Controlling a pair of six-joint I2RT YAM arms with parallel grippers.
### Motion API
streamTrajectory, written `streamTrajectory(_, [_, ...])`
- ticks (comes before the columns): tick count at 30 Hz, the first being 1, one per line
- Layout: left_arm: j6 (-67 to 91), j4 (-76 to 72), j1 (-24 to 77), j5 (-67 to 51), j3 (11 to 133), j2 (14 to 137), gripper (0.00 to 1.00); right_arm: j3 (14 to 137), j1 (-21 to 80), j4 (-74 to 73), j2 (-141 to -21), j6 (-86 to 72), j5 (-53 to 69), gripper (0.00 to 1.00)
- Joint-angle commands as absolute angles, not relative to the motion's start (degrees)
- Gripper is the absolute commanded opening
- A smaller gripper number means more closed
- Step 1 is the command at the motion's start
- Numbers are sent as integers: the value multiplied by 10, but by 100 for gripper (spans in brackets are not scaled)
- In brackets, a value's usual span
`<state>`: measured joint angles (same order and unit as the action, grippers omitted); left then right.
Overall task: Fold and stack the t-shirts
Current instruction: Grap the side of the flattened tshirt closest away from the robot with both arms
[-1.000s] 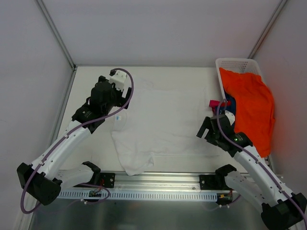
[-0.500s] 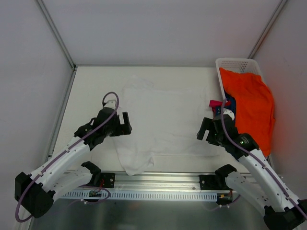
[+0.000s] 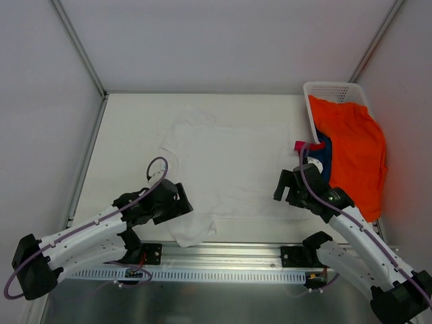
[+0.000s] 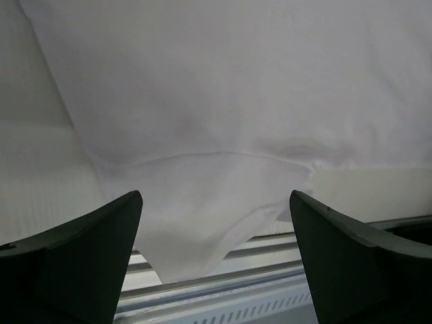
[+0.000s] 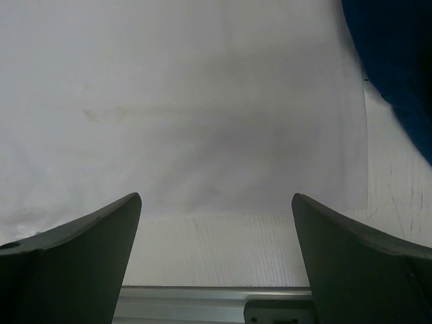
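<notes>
The sleeve (image 3: 194, 231) is joined to the white t-shirt's near side by a seam (image 4: 202, 154), so I expect the sleeve to come along when the robot folds that near side over.
The white t-shirt (image 3: 229, 162) lies spread on the table, its near left corner rumpled and hanging over the front edge (image 4: 196, 223). My left gripper (image 3: 177, 201) is open and empty, just above the shirt's near left edge. My right gripper (image 3: 283, 185) is open and empty above the shirt's near right edge (image 5: 202, 135). The orange t-shirt (image 3: 354, 152) drapes over the white lattice basket (image 3: 331, 89), with the navy t-shirt (image 3: 324, 152) and the magenta t-shirt (image 3: 301, 145) beside it. The navy cloth shows in the right wrist view (image 5: 398, 61).
A metal rail (image 3: 223, 255) runs along the table's front edge, with both arm bases on it. Walls and metal frame posts close in the left, right and back. The basket stands at the back right corner.
My left gripper has moved from the shirt's far left sleeve down to its near left corner. The sleeve it was at now lies flat. My right gripper has barely moved.
</notes>
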<state>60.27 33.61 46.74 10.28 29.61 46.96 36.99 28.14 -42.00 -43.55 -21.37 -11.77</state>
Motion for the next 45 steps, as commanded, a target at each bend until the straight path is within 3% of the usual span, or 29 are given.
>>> streamTrajectory(1, [742,354,534,117,286,449,92,369,285,-393,-454,-202,-128,100])
streamTrajectory(12, [1037,648,832,234,376,495,92,332,285,-363,-437,-193,-135,99])
streamTrajectory(16, [1100,754,879,250,408,552,94,315,285,-340,-444,-192,-127,99])
streamTrajectory(35, [1133,513,886,330,345,712,87,294,285,-334,-439,-186,-104,100])
streamTrajectory(41, [1117,446,886,325,352,772,77,295,285,-335,-447,-188,-104,99])
streamTrajectory(45, [1116,433,885,327,351,784,52,296,285,-336,-456,-189,-107,100])
